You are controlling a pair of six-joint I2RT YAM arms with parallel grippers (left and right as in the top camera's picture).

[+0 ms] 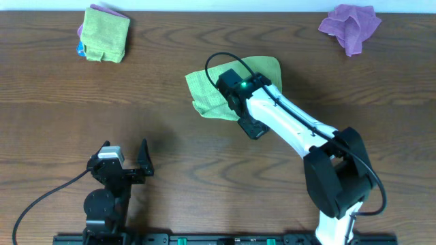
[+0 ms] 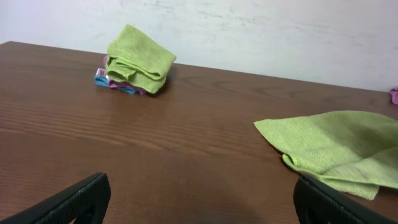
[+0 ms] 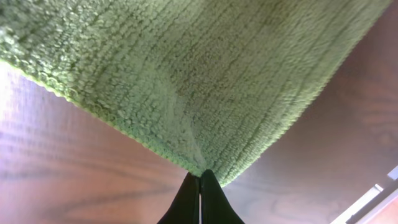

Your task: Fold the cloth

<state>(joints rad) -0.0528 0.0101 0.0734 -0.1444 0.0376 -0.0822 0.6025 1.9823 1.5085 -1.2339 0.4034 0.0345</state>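
Observation:
The fingers of my right gripper pinch the green cloth by its corner (image 3: 214,165), so I keep pulling the cloth toward the open wood in front (image 1: 262,160) until the cloth lies spread, then let go.
The green cloth (image 1: 204,92) lies partly folded at the table's middle back; it also shows in the left wrist view (image 2: 329,146) and fills the right wrist view (image 3: 199,74). My right gripper (image 1: 235,95) is over the cloth, and in its wrist view its fingers (image 3: 200,175) are shut on the cloth's edge, which hangs lifted off the table. My left gripper (image 1: 126,153) sits near the front left, open and empty, with its two fingertips wide apart (image 2: 199,199) over bare wood.
A stack of folded cloths with a green one on top (image 1: 103,33) sits at the back left, also in the left wrist view (image 2: 138,61). A crumpled purple cloth (image 1: 351,24) lies at the back right.

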